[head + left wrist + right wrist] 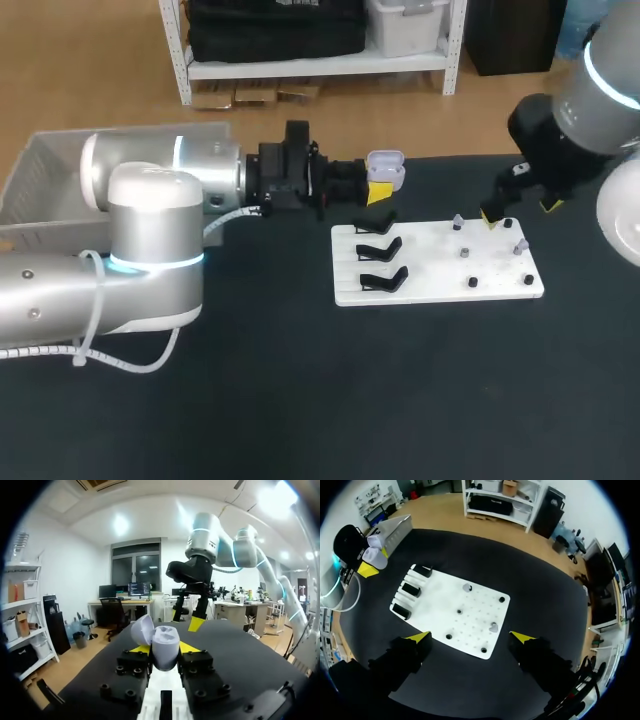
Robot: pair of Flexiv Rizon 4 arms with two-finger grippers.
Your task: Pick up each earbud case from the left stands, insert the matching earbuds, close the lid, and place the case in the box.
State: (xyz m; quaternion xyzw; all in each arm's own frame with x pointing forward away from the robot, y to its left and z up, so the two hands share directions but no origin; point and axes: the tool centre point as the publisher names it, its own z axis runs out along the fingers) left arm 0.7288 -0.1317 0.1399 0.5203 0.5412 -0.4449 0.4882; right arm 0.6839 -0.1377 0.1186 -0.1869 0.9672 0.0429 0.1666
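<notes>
I can see the small lavender earbud (523,244) sitting on top of a short peg (517,251), so it will come off and leave the peg standing when I lift it.
My left gripper (381,187) is shut on a pale lavender earbud case (386,169), held in the air just beyond the far left corner of the white board (437,290). The lid stands open; in the left wrist view the case (165,644) sits between the yellow tips. Three black stands (380,249) line the board's left side, all empty. Small pale earbuds (467,587) (493,627) sit on pegs on the board's right half. My right gripper (520,212) hangs open above the board's far right, nothing between its fingers (419,638).
A grey open box (40,165) stands at the table's far left, partly hidden behind my left arm. Several short black pegs (502,600) stick up from the board. Dark tabletop surrounds the board on the near side.
</notes>
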